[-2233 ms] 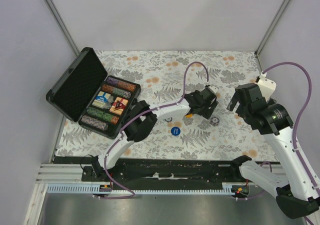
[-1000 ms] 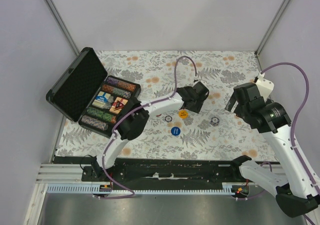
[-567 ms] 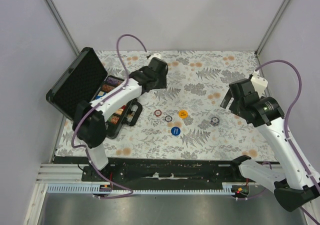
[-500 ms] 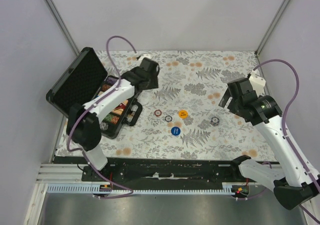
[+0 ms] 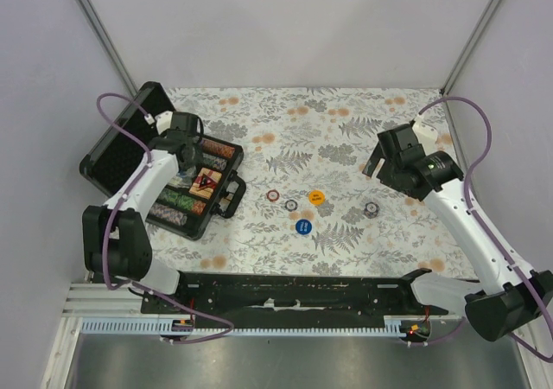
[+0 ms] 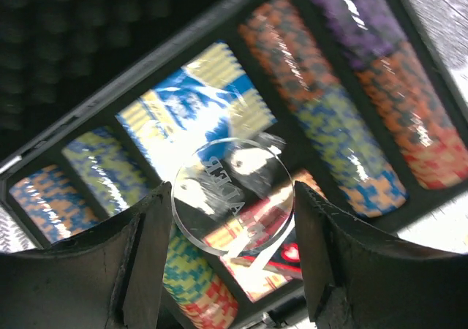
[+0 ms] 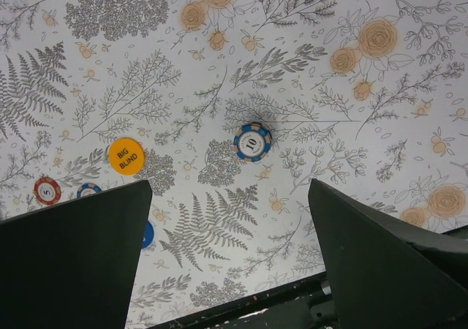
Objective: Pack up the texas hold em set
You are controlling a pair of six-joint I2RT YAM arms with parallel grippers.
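Note:
The clear round button [image 6: 232, 197] is hanging over the open tray's card compartment. My left gripper keeps going toward the blue card box [image 6: 191, 104] until it lets go of the button there.
The black case [image 5: 128, 149] lies open at the left, its tray holding rows of striped poker chips [image 5: 210, 152] and a red-orange card box [image 5: 206, 182]. My left gripper [image 5: 185, 140] hovers over the tray, shut on a clear round button [image 6: 232, 195] with faint lettering; chip rows [image 6: 344, 146] and the card box [image 6: 274, 250] show below it. On the cloth lie an orange button [image 5: 316, 196], a blue button [image 5: 302, 226] and loose chips [image 5: 273, 195]. My right gripper [image 5: 380, 166] hangs open above a blue chip [image 7: 253, 142] and the orange button [image 7: 126, 156].
The floral tablecloth [image 5: 346, 130] covers the table. A third loose chip [image 5: 371, 207] lies under the right arm. A red chip [image 7: 47, 191] and the blue button [image 7: 148, 234] sit by the right gripper's left finger. The arms' base rail [image 5: 285, 294] runs along the near edge.
My left arm has swung from the middle of the table leftward to over the open case, carrying the clear button. My right arm has edged a little left and away.

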